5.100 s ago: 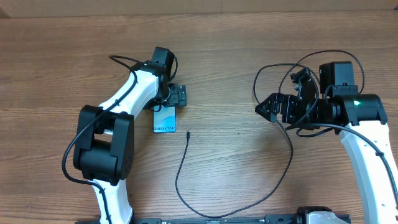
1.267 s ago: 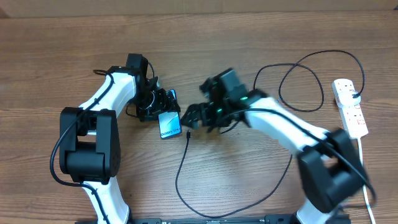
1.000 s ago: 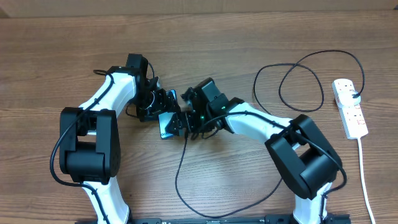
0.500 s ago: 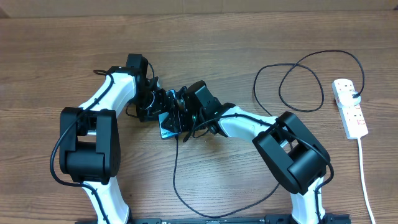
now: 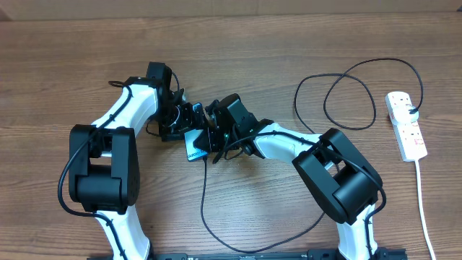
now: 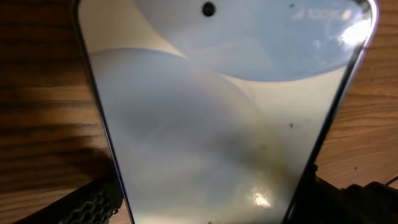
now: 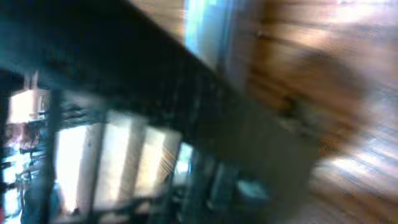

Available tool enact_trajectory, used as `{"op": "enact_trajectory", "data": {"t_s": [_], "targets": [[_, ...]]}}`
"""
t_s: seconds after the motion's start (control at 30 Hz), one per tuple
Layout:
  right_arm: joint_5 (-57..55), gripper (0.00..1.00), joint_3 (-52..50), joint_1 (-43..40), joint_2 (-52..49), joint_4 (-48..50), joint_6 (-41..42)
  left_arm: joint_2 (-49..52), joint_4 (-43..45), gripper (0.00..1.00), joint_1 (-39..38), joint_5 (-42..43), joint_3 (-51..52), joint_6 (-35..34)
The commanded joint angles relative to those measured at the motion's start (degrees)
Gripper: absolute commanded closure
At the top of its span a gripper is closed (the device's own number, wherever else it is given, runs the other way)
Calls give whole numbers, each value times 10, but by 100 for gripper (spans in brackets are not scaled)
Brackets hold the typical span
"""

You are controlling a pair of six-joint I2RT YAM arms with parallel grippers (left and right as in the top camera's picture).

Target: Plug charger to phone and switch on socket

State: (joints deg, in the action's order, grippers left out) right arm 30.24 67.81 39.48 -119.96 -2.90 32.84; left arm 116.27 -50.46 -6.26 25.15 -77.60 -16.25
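Observation:
The robot's right gripper covers the phone's lower end (image 5: 195,154), where the charger has to go, so the right gripper should pass the phone to the left gripper before taking the charger (image 5: 205,159).
The phone (image 5: 193,146), light blue screen up, lies slanted on the table between the two arms. My left gripper (image 5: 189,130) straddles it. In the left wrist view the phone (image 6: 211,124) fills the frame and the fingers (image 6: 87,202) flank its two long edges; whether they press on it does not show. My right gripper (image 5: 211,144) is shut at the phone's lower right end, where the top of the charger (image 5: 203,195), a thin black cable, runs in under its fingertips. The connector tip is hidden. The right wrist view is a blur. The socket (image 5: 406,124) lies far right.
The black cable loops from below the phone across the near table and up into curls (image 5: 346,101) by the socket. A white cord (image 5: 422,202) trails from the socket toward the front edge. The right arm (image 5: 289,144) stretches across the table's middle.
My right gripper has come a long way left and down to the phone's end and closed. The cable's upper stretch has shifted left with it. The left arm has shifted a little left, and the phone has turned aslant and moved slightly right.

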Motion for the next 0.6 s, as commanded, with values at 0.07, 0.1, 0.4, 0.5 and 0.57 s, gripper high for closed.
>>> {"op": "enact_trajectory", "data": {"t_s": [0.07,0.1,0.4,0.5,0.57], "targets": [[-14,96,-2,0,-2,-1,-13,16,3,0,0,-14,11,15],[-12,96,0,-1,1,-2,-13,16,3,0,1,-14,10,16],[96,96,5,-49,57,-1,-11,4,-49,9,49,153,-67,101],[156,96,5,-75,77,-1,-8,4,-57,12,69,302,-97,142],[198,96,5,-91,85,6,8,4,-55,14,78,388,-106,164]]}}
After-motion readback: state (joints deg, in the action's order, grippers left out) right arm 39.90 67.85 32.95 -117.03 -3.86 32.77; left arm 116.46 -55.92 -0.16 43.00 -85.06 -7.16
